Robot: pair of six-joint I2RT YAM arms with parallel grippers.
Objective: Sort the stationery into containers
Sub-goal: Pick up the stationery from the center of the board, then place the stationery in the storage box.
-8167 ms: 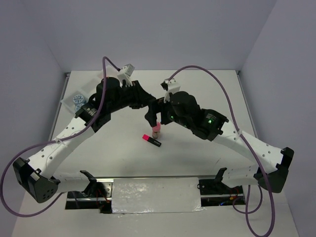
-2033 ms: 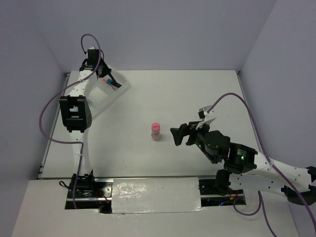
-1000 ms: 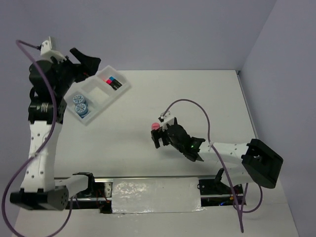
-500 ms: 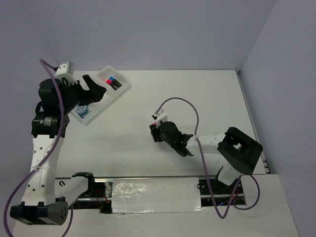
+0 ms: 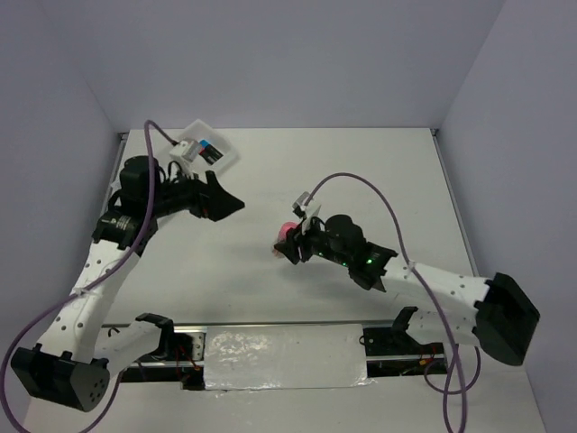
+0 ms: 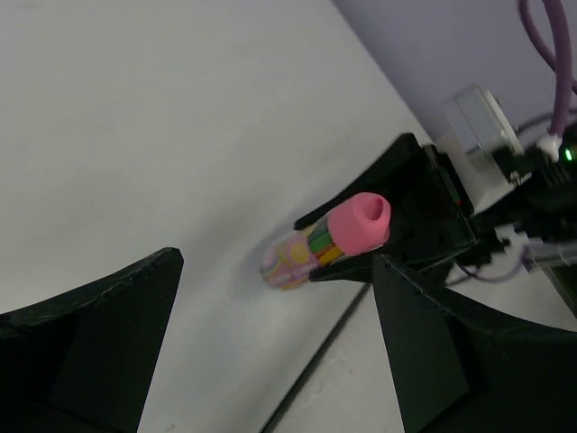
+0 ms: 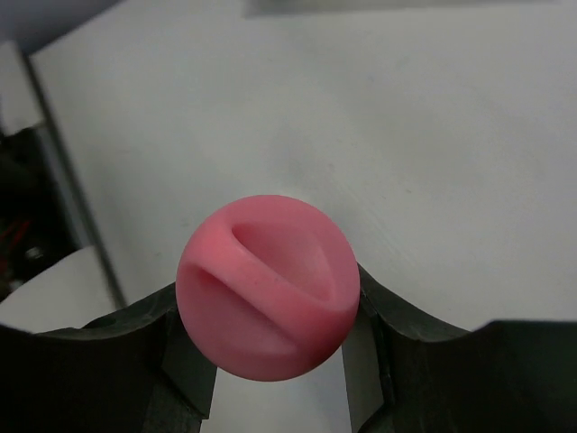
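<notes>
The robot's right gripper is holding the pink-capped bottle and is far from the white tray (image 5: 219, 148), so next the left gripper takes the bottle by its patterned body (image 6: 287, 261).
A small pink-capped bottle (image 5: 287, 234) with a colourful patterned body is held tilted above the table's middle. My right gripper (image 5: 290, 244) is shut on it. In the right wrist view both dark fingers (image 7: 171, 347) press the sides of the bottle's pink cap (image 7: 269, 284). My left gripper (image 5: 225, 204) hangs open left of the bottle, well apart from it. In the left wrist view the bottle (image 6: 311, 251) lies ahead between the spread fingers (image 6: 99, 334). The white tray (image 5: 213, 159) at the back left is mostly hidden by the left arm. Markers (image 5: 208, 149) with pink and blue caps show in its far compartment.
Purple cables loop over both arms. The left arm's elbow (image 5: 135, 185) stands at the near left. The white table (image 5: 361, 171) ends at walls on the left, back and right. A foil-covered plate (image 5: 284, 356) lies at the near edge between the arm bases.
My right gripper has shut on the bottle's cap and the bottle now leans. The left arm has swung from the tray toward the middle and now covers most of the tray.
</notes>
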